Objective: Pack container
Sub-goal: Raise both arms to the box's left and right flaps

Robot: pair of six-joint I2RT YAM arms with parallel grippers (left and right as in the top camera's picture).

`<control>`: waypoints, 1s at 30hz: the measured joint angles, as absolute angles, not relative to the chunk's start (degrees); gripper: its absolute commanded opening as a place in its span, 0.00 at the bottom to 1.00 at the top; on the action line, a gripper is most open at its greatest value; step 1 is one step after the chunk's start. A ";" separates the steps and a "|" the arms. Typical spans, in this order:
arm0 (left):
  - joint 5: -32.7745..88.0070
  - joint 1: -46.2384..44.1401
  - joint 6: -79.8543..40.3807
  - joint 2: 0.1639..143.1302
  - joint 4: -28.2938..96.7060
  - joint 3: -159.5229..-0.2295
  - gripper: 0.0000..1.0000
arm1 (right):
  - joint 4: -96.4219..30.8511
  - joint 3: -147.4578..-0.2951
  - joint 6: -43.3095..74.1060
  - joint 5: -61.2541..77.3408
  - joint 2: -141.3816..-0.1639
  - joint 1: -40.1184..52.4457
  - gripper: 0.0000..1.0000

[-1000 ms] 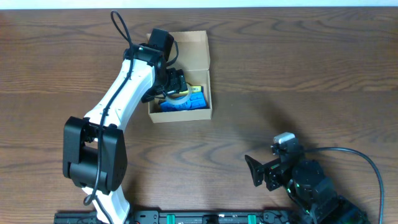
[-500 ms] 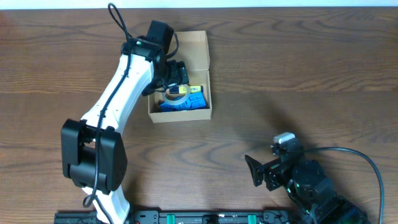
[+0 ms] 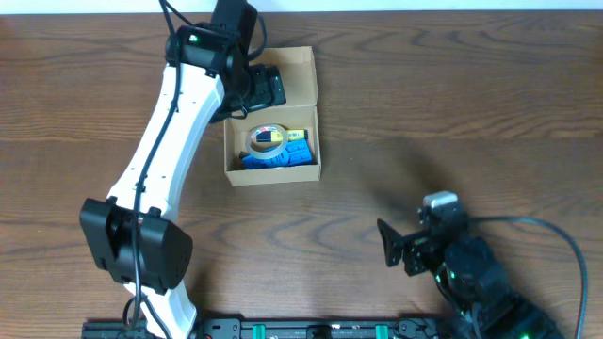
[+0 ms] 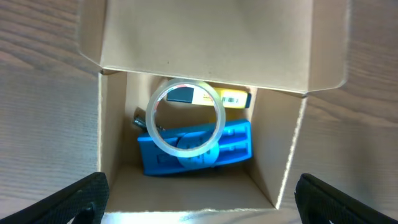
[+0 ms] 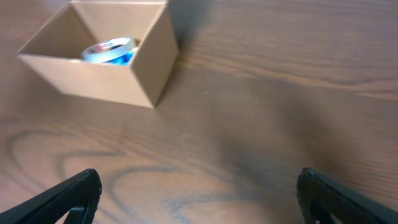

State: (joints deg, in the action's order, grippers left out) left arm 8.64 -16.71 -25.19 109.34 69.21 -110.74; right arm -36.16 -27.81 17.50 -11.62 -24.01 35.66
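My left gripper is hanging over the open lid flap [image 3: 298,79]. It should move out to the flap's left edge, and my right gripper should reach the flap's right edge [image 3: 315,77] before both lift the flap together.
The tan cardboard container [image 3: 314,141] stands open at the table's back left, its lid flap [image 3: 294,75] folded back. Inside lie a clear tape roll [image 3: 267,139], a moulded blue plastic object [image 3: 283,160] and a yellow-and-black item [image 3: 299,134]. My left gripper [image 3: 265,88] is open and empty above the lid flap, behind the contents. In the left wrist view its gripper [image 4: 202,202] hangs over the container [image 4: 115,130], with the tape roll [image 4: 186,116] on the blue plastic object [image 4: 236,146]. My right gripper [image 3: 396,252] is open and empty at the front right; it also shows in the right wrist view [image 5: 199,199].
The right wrist view shows the container [image 5: 106,84] far off at upper left, the tape roll [image 5: 112,46] just visible inside. Bare wood table [image 3: 452,122] lies between the container and my right arm. The table's front rail [image 3: 311,330] runs along the near edge.
My left gripper has let go of the tape roll and drawn back out of the container toward the far side. The tape roll now lies in the container. The right arm barely moved.
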 measured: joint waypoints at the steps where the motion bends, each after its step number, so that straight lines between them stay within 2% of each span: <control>1: 8.67 -16.56 -25.19 109.34 69.69 -111.46 0.96 | -36.18 -29.17 17.63 -11.68 -25.45 34.89 0.99; 11: 10.74 -8.78 -25.21 109.34 73.56 -116.75 0.96 | -35.66 -56.80 15.18 -4.54 -54.08 22.70 0.99; 12: 11.27 -7.55 -25.21 109.36 73.73 -116.75 0.96 | -35.66 -59.07 14.74 -3.31 -57.54 21.93 0.96; 13: 11.77 -6.48 -25.23 109.34 73.76 -116.77 0.96 | -35.55 -61.08 14.28 -2.46 -60.66 21.26 0.89; 16: 12.36 -2.76 -25.23 109.36 73.41 -116.81 0.96 | -35.38 -66.83 13.10 -0.12 -70.39 19.57 0.57; 17: 12.53 -1.83 -25.23 109.36 73.23 -116.81 1.00 | -35.18 -68.84 13.19 0.71 -73.91 19.14 0.46; 21: 13.23 2.42 -25.43 109.36 70.72 -116.84 0.58 | -34.06 -74.41 13.26 2.61 -84.44 17.72 0.13; 23: 13.34 4.03 -25.80 109.36 69.04 -116.84 0.41 | -33.19 -76.40 13.28 3.97 -88.82 17.02 0.02; 24: 13.37 4.93 -25.67 109.40 68.14 -116.84 0.30 | -32.77 -77.34 13.58 4.75 -91.02 16.69 0.01; 25: 13.34 5.41 -26.04 109.43 67.53 -116.86 0.24 | -32.42 -78.06 13.89 5.65 -92.82 16.36 0.01; 27: 13.37 6.50 -26.92 109.60 66.46 -116.86 0.06 | -31.05 -79.31 14.68 7.49 -96.33 15.62 0.01; 30: 13.39 7.77 -27.42 110.63 65.06 -116.99 0.05 | -28.01 -80.38 16.05 10.50 -100.62 14.87 0.02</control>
